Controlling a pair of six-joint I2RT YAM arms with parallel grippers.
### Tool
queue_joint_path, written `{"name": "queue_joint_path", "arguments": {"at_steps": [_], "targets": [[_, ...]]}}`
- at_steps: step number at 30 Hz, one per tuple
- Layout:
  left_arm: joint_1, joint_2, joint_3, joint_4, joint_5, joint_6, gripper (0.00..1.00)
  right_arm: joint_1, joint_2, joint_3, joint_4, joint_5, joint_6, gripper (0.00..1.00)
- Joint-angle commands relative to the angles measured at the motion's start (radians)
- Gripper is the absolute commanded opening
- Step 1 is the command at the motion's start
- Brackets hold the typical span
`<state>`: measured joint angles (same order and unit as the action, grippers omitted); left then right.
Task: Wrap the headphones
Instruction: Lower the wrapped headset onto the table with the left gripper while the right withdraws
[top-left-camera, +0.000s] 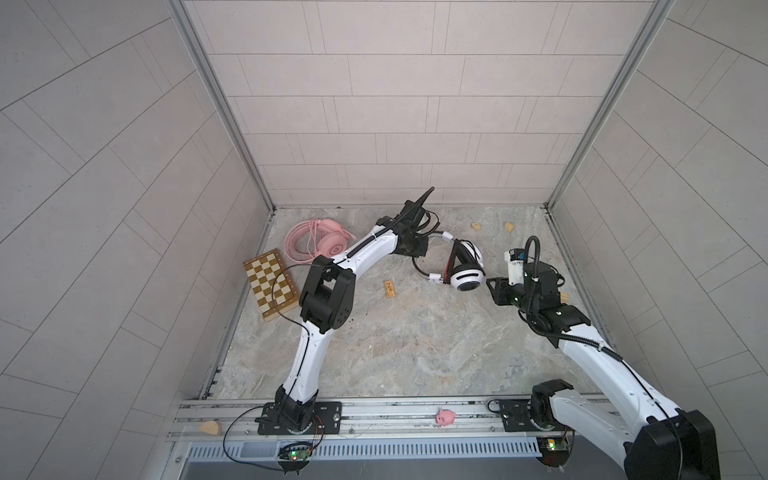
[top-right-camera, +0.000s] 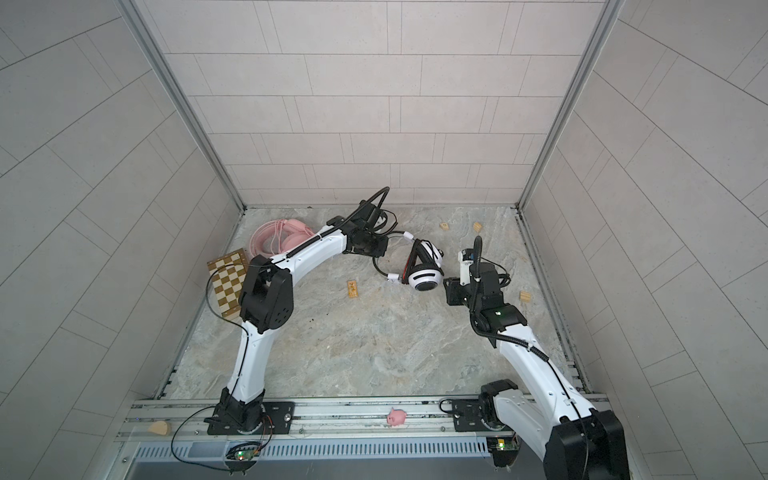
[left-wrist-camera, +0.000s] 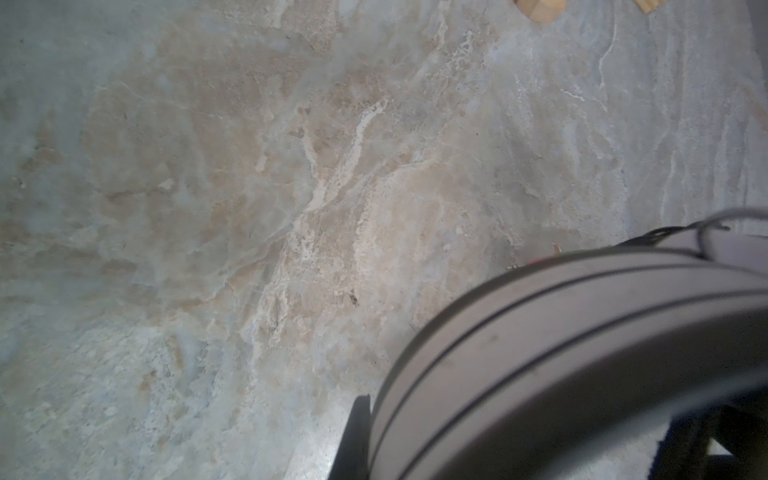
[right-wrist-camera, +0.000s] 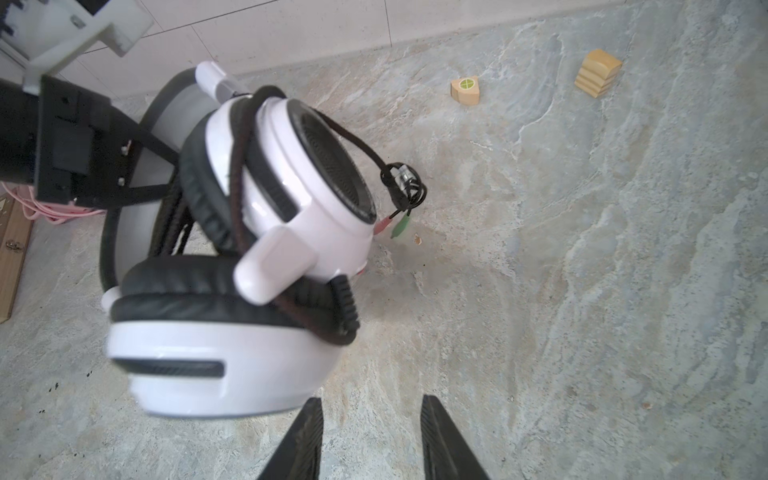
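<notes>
My left gripper should keep moving the headphones toward the open back marble (top-left-camera: 456, 220) until they lie there and then let go, because the dark cable (right-wrist-camera: 242, 164) is wrapped around their earcups.
The white-and-black headphones (top-left-camera: 467, 279) (top-right-camera: 424, 277) (right-wrist-camera: 249, 249) sit mid-table at the back, with their dark cable wound round the earcups and the plug ends (right-wrist-camera: 402, 187) dangling beside them. My left gripper (top-left-camera: 417, 249) (top-right-camera: 375, 246) is shut on their headband (left-wrist-camera: 582, 332); one dark finger (left-wrist-camera: 353, 436) shows against it. My right gripper (top-left-camera: 491, 287) (right-wrist-camera: 372, 401) is open and empty, just right of the lower earcup and not touching it. The pink headphones (top-left-camera: 320, 241) (top-right-camera: 278, 237) lie coiled at the back left.
A folded chessboard (top-left-camera: 272, 286) lies at the left. Small wooden blocks (top-left-camera: 390, 289) (top-left-camera: 476, 226) (top-left-camera: 509, 227) (top-left-camera: 564, 297) are scattered on the marble table (top-left-camera: 395, 345). A pink pig toy (top-left-camera: 445, 417) and a wooden piece (top-left-camera: 210, 428) rest on the front rail.
</notes>
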<state>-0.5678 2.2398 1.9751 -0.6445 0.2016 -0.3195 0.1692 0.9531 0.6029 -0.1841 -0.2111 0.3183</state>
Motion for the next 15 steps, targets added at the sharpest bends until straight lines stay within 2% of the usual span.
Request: {"name": "queue_joint_path", "arguments": {"at_steps": [1, 8, 15], "targets": [[0.006, 0.052, 0.146, -0.029, -0.009, 0.016, 0.00, -0.002, -0.036, -0.012, -0.014, 0.013, 0.014, 0.40], [0.042, 0.225, 0.378, -0.054, -0.016, -0.041, 0.00, -0.003, -0.115, -0.029, -0.062, 0.016, 0.028, 0.41], [0.071, 0.303, 0.433, 0.008, -0.093, -0.116, 0.00, -0.004, -0.184, -0.035, -0.125, 0.029, 0.030, 0.41]]}}
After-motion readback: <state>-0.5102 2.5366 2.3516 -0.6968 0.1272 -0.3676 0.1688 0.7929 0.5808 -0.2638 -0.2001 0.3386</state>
